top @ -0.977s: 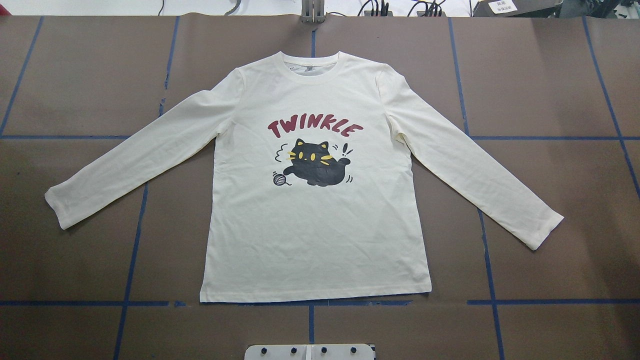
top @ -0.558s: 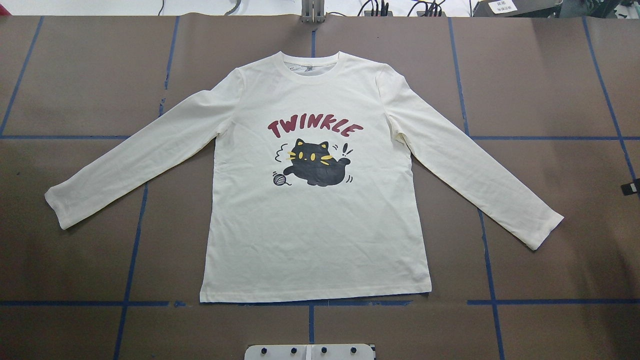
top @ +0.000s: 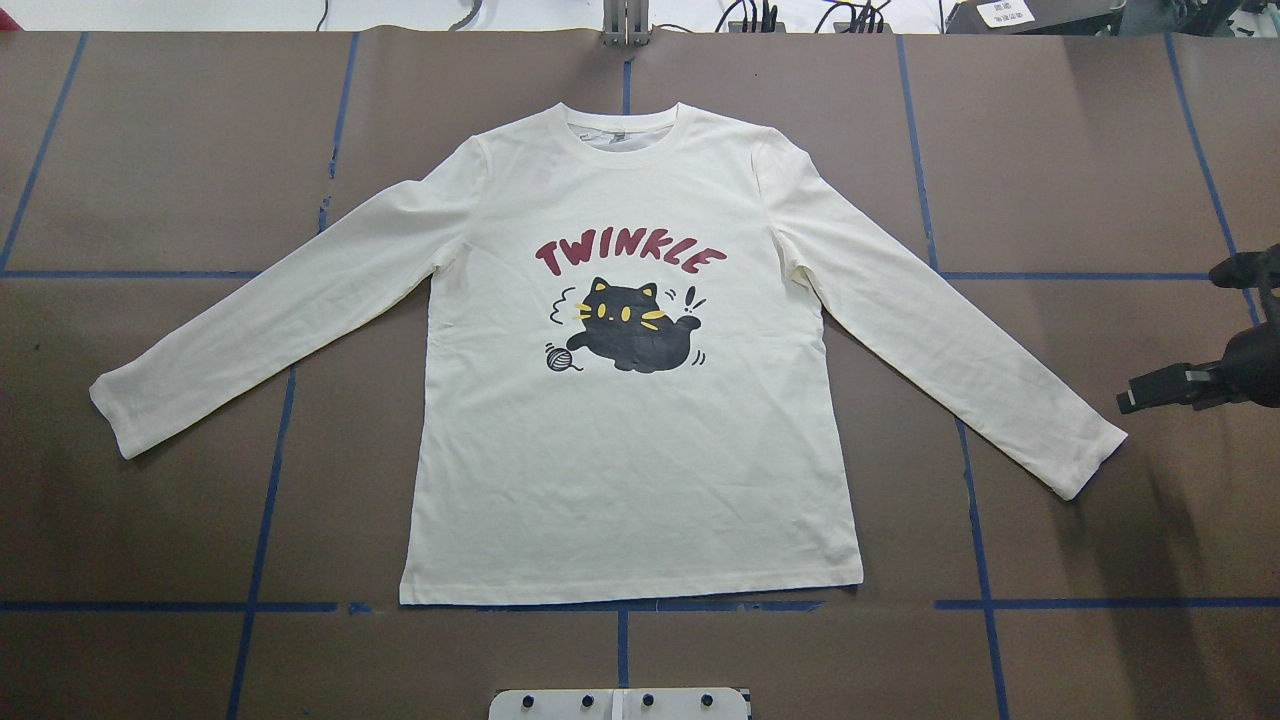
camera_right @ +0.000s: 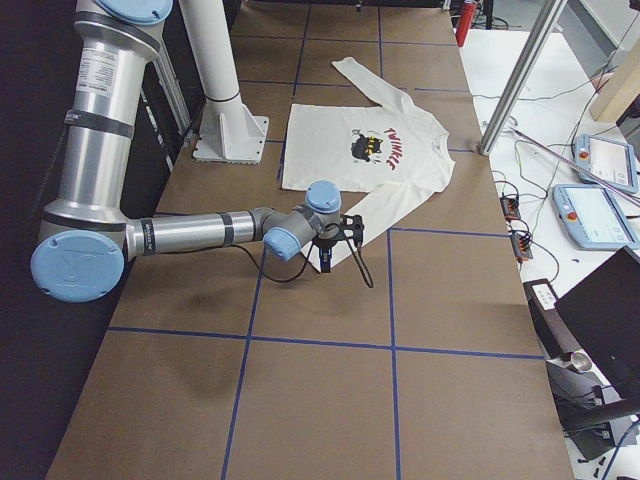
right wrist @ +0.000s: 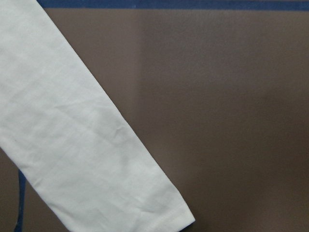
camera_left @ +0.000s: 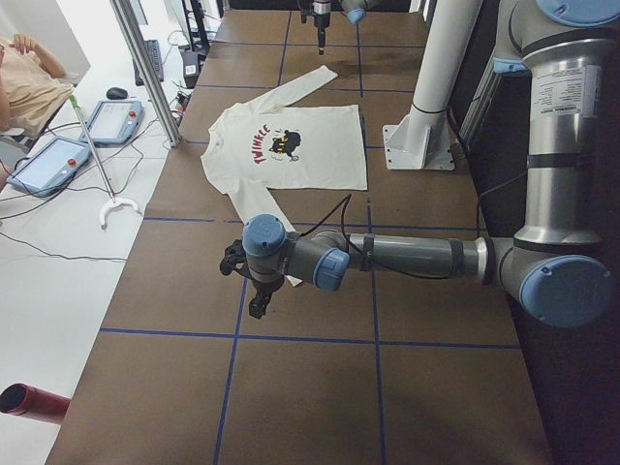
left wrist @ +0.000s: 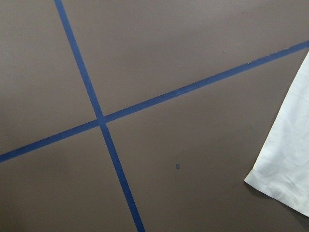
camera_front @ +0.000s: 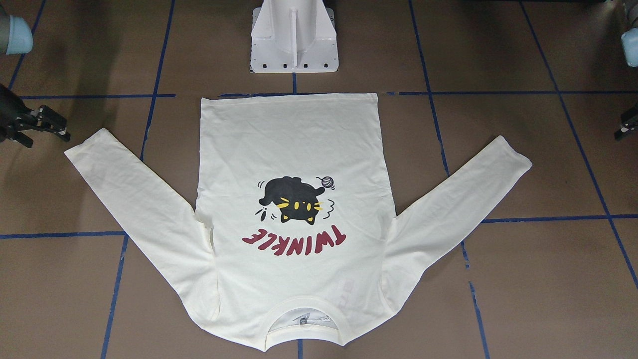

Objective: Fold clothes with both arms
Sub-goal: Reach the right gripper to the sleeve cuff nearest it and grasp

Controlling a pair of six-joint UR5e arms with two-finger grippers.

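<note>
The cuff (camera_front: pixel 91 148) is lying flat in front of my right gripper's open fingers. I should now go toward the cuff's edge (camera_front: pixel 84 140) until the fingers close on fabric.
The cream long-sleeved T-shirt (top: pixel 640 470) lies flat and face up, sleeves spread, collar at the far side; it also shows in the front view (camera_front: pixel 289 139). My right gripper (top: pixel 1170 338) hovers just right of the right sleeve's cuff (top: pixel 1085 455), jaws apart and empty; it sits at the front view's left edge (camera_front: pixel 47 127). The right wrist view shows that sleeve's end (right wrist: pixel 72 145). My left gripper (camera_left: pixel 244 286) is beside the left cuff (left wrist: pixel 285 164). Only a fragment of it shows in the front view (camera_front: pixel 627 127). It is empty, but I cannot tell whether it is open or closed.
The white pedestal base (camera_front: pixel 294 45) stands at the near table edge behind the shirt's hem. Blue tape lines (top: pixel 260 520) grid the brown table. Teach pendants (camera_left: pixel 58 160) and a metal pole (camera_left: pixel 145 68) lie beyond the far edge.
My right gripper has come into the overhead view from the right edge and moved left toward the right cuff. The shirt has not moved.
</note>
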